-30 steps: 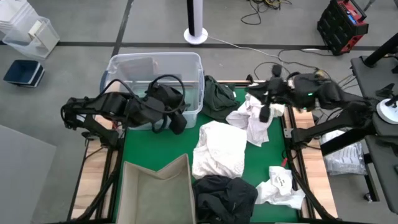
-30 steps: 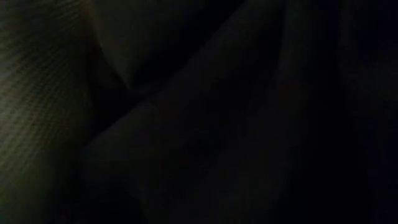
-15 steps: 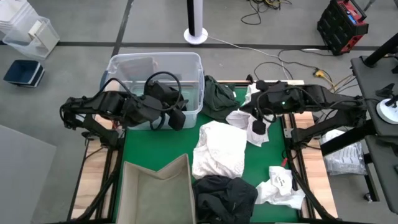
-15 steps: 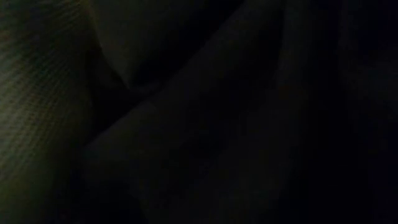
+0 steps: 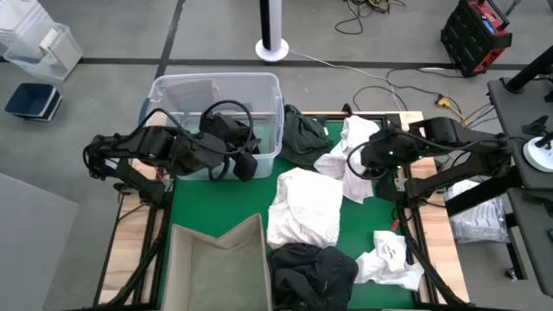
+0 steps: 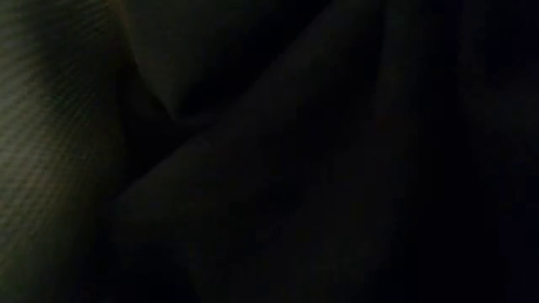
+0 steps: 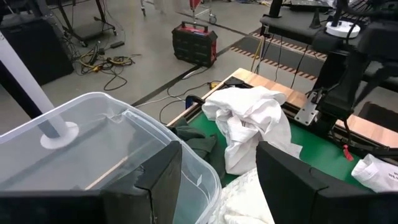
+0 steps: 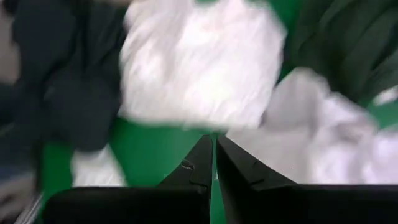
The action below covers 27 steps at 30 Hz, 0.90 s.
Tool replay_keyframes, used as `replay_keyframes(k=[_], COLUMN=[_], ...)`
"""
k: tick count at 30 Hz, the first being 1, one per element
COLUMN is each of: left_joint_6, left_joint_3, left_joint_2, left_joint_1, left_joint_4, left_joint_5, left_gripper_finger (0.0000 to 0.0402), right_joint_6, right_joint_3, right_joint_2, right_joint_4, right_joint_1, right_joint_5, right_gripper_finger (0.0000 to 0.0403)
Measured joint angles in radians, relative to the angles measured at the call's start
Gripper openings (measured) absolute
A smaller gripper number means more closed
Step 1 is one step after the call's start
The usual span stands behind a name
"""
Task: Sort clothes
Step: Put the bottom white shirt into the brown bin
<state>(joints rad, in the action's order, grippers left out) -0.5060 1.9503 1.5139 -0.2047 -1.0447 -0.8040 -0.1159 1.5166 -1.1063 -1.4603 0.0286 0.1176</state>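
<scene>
I should keep moving my right gripper to the small white garment's far end (image 5: 390,246), which lies clear of the black garment, until the gripper's open fingers are on both sides of the white garment's edge (image 5: 390,233).
Several garments lie on the green mat (image 5: 207,203). There is a crumpled white one (image 5: 352,155) at the right, also seen heaped up in the left wrist view (image 7: 249,121). A large white one (image 5: 304,207) is in the middle, a dark green one (image 5: 302,134) at the far side, a black one (image 5: 311,268) at the near edge and a small white one (image 5: 389,255) at the near right. My right gripper (image 8: 214,144) is shut and empty above the right white garment (image 8: 323,137). My left gripper (image 7: 217,186) is open and empty beside the clear tub (image 5: 220,108).
A beige fabric bin (image 5: 216,263) stands at the near left. The clear tub's wall (image 7: 118,143) is close before my left fingers. Dark fabric covers the whole low view (image 6: 269,151). Wooden table edges (image 5: 432,186) and cables flank the mat.
My right arm has swung from the table's far right corner a little toward the near edge, over the right white garment, turning as it went. More of that garment's far end now shows.
</scene>
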Motion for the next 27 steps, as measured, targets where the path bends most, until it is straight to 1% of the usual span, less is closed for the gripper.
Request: replay_keyframes(k=[5,9,12,14,18,24,27], left_joint_6=[0.0,-0.014,-0.032,-0.035,-0.033,-0.027,-0.024], left_joint_3=[0.0,0.0,0.0,0.0,-0.001,-0.001,-0.001], left_joint_2=[0.0,0.0,0.0,0.002,0.005,0.005,0.005], left_joint_1=[0.0,-0.002,-0.007,-0.013,-0.026,-0.038,-0.038], left_joint_4=[0.002,0.005,0.008,0.021,0.066,0.147,0.155], left_joint_5=[0.001,0.012,0.025,0.028,0.029,0.029,0.028], left_gripper_finger=[0.0184,0.0184,0.0184,0.0184,0.0184,0.0184,0.0184], right_joint_6=[-0.018,-0.077,-0.13,-0.154,-0.18,-0.188,-0.188], right_joint_3=[0.0,-0.017,-0.056,-0.095,-0.201,-0.358,-0.438], right_joint_2=[0.023,0.033,0.036,0.04,0.068,0.106,0.123], right_joint_4=[-0.105,-0.109,-0.102,-0.093,-0.041,0.005,0.014], right_joint_1=[0.038,0.087,0.149,0.192,0.265,0.319,0.336], right_joint_5=[0.092,0.14,0.141,0.111,0.087,0.09,0.091], right_gripper_finger=[0.0013,0.0013,0.0013,0.0013,0.0013,0.0014,0.0034])
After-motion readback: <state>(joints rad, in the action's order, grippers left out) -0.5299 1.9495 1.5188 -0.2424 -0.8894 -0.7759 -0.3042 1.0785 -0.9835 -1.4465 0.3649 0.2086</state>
